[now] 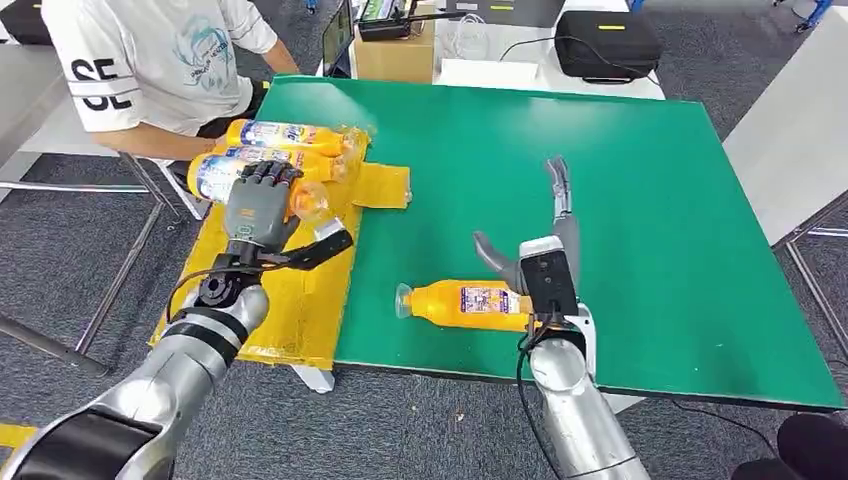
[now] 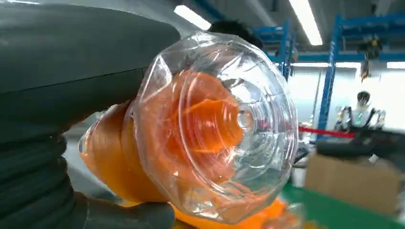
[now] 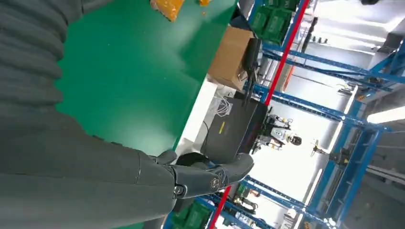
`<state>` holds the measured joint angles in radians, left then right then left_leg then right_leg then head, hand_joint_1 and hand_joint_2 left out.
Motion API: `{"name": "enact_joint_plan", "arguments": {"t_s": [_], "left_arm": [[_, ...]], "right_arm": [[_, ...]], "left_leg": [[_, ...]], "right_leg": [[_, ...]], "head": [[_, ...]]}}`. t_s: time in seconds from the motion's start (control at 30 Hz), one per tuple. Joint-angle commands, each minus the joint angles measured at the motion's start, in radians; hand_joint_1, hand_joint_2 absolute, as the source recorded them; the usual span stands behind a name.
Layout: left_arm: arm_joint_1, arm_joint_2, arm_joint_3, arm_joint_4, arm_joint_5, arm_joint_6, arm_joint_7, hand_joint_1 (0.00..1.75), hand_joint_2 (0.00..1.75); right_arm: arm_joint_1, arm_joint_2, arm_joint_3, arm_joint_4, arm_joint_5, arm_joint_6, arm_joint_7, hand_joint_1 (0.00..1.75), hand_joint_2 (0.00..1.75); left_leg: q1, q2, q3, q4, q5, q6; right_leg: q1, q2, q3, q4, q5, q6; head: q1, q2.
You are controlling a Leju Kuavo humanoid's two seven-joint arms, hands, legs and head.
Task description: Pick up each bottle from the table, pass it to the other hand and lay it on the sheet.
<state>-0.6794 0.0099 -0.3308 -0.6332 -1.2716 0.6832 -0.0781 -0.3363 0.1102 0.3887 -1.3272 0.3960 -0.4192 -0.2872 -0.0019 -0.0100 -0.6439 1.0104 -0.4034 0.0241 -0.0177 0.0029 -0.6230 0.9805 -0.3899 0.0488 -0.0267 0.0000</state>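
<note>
The robot should expect the big blue and white label to be hidden underneath, because the orange bottle [image 1: 462, 304] is lying with a small printed panel [image 1: 486, 300] up.
My left hand [image 1: 258, 205] grips an orange laundry cleaner bottle [image 1: 212, 177] above the far end of the yellow sheet [image 1: 300, 300]. The left wrist view has the bottle's clear cap [image 2: 215, 129] close up against my left hand [image 2: 57, 95]. Two more orange bottles [image 1: 290, 134] lie side by side on the sheet just beyond it. Another orange bottle [image 1: 465, 303] lies on its side on the green table [image 1: 600, 180] near the front edge. My right hand [image 1: 545, 250] hovers open right beside it, fingers stretched out. The right wrist view has my right hand [image 3: 95, 176] empty above the table [image 3: 124, 71].
A person in a white shirt [image 1: 150, 60] sits at the table's far left corner, a forearm close to the bottles on the sheet. A cardboard box [image 1: 398, 55], a laptop [image 1: 338, 38] and a black case [image 1: 605, 42] stand beyond the far edge.
</note>
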Motion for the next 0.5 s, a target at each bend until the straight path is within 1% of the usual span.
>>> {"name": "enact_joint_plan", "arguments": {"t_s": [0.03, 0.07, 0.1, 0.13, 0.2, 0.23, 0.3, 0.33, 0.37, 0.4, 0.47, 0.5], "left_arm": [[-0.103, 0.042, -0.136, 0.195, -0.104, -0.15, 0.029, 1.75, 1.75], [-0.107, 0.036, -0.14, 0.208, -0.09, -0.204, -0.005, 1.75, 1.75], [-0.111, 0.038, -0.152, 0.216, -0.092, -0.237, -0.02, 1.75, 1.75], [-0.113, 0.039, -0.16, 0.219, -0.099, -0.245, -0.023, 1.75, 1.75], [-0.118, 0.04, -0.171, 0.237, -0.074, -0.316, -0.074, 1.75, 1.75], [-0.119, 0.042, -0.174, 0.239, -0.073, -0.325, -0.079, 1.75, 1.75], [-0.125, 0.044, -0.185, 0.255, -0.047, -0.396, -0.12, 1.75, 1.75], [-0.125, 0.044, -0.186, 0.255, -0.042, -0.403, -0.124, 1.75, 1.75], [-0.126, 0.042, -0.186, 0.261, -0.025, -0.432, -0.141, 1.75, 1.75], [-0.125, 0.043, -0.185, 0.26, 0.009, -0.464, -0.18, 1.75, 1.75], [-0.123, 0.044, -0.185, 0.262, 0.028, -0.476, -0.19, 1.75, 1.75], [-0.125, 0.042, -0.19, 0.264, 0.028, -0.482, -0.19, 1.75, 1.75]], "right_arm": [[-0.024, -0.026, -0.014, -0.003, -0.012, 0.031, 0.016, 0.0, 1.75], [-0.023, -0.028, -0.015, -0.008, -0.012, 0.038, 0.02, 0.0, 1.75], [-0.022, -0.028, -0.016, -0.009, -0.013, 0.042, 0.021, 0.0, 1.75], [-0.022, -0.029, -0.017, -0.009, -0.013, 0.043, 0.021, 0.0, 1.75], [-0.024, -0.031, -0.017, -0.01, -0.014, 0.053, 0.024, 0.0, 1.75], [-0.024, -0.032, -0.017, -0.01, -0.014, 0.056, 0.025, 0.0, 1.75], [-0.025, -0.034, -0.014, -0.009, -0.015, 0.07, 0.029, 0.0, 1.75], [-0.025, -0.035, -0.014, -0.009, -0.016, 0.071, 0.029, 0.0, 1.75], [-0.024, -0.035, -0.015, -0.009, -0.016, 0.073, 0.029, 0.0, 1.75], [-0.025, -0.036, -0.015, -0.008, -0.016, 0.076, 0.029, 0.0, 1.75], [-0.026, -0.036, -0.014, -0.006, -0.02, 0.081, 0.029, 0.0, 1.75], [-0.028, -0.036, -0.013, -0.004, -0.02, 0.082, 0.029, 0.0, 1.75]], "left_leg": [[0.001, 0.0, 0.004, 0.0, -0.002, -0.001], [0.001, 0.0, 0.002, 0.0, -0.001, -0.001], [0.002, -0.001, 0.006, 0.001, -0.003, -0.002], [0.001, -0.001, 0.004, 0.001, -0.002, -0.001], [0.001, 0.0, 0.005, 0.001, -0.003, -0.002], [0.001, 0.0, 0.004, 0.001, -0.002, -0.001], [0.001, 0.0, 0.002, 0.0, -0.001, -0.001], [0.001, 0.0, 0.004, 0.001, -0.002, -0.001], [0.001, 0.0, 0.003, 0.001, -0.002, -0.001], [0.002, 0.001, 0.005, 0.001, -0.003, -0.002], [0.001, 0.0, 0.003, 0.0, -0.002, -0.001], [0.002, 0.001, 0.006, 0.001, -0.003, -0.002]], "right_leg": [[0.001, -0.001, 0.005, 0.0, -0.002, -0.002], [0.001, 0.0, 0.003, 0.0, -0.001, -0.001], [0.002, -0.001, 0.006, 0.0, -0.003, -0.002], [0.002, -0.001, 0.005, 0.0, -0.002, -0.002], [0.002, -0.001, 0.006, 0.001, -0.003, -0.002], [0.001, -0.001, 0.004, 0.0, -0.002, -0.002], [0.001, 0.0, 0.002, 0.0, -0.001, -0.001], [0.001, 0.0, 0.004, 0.0, -0.002, -0.002], [0.001, 0.0, 0.004, 0.0, -0.002, -0.002], [0.002, 0.0, 0.006, 0.0, -0.003, -0.002], [0.001, 0.0, 0.003, 0.0, -0.001, -0.002], [0.002, 0.0, 0.007, 0.001, -0.003, -0.003]], "head": [[0.0, 0.0], [0.0, 0.0], [0.0, 0.0], [0.0, 0.0], [0.0, 0.0], [0.0, 0.0], [0.0, 0.0], [0.0, 0.0], [0.0, 0.0], [0.0, 0.0], [0.0, 0.0], [0.0, 0.0]]}}
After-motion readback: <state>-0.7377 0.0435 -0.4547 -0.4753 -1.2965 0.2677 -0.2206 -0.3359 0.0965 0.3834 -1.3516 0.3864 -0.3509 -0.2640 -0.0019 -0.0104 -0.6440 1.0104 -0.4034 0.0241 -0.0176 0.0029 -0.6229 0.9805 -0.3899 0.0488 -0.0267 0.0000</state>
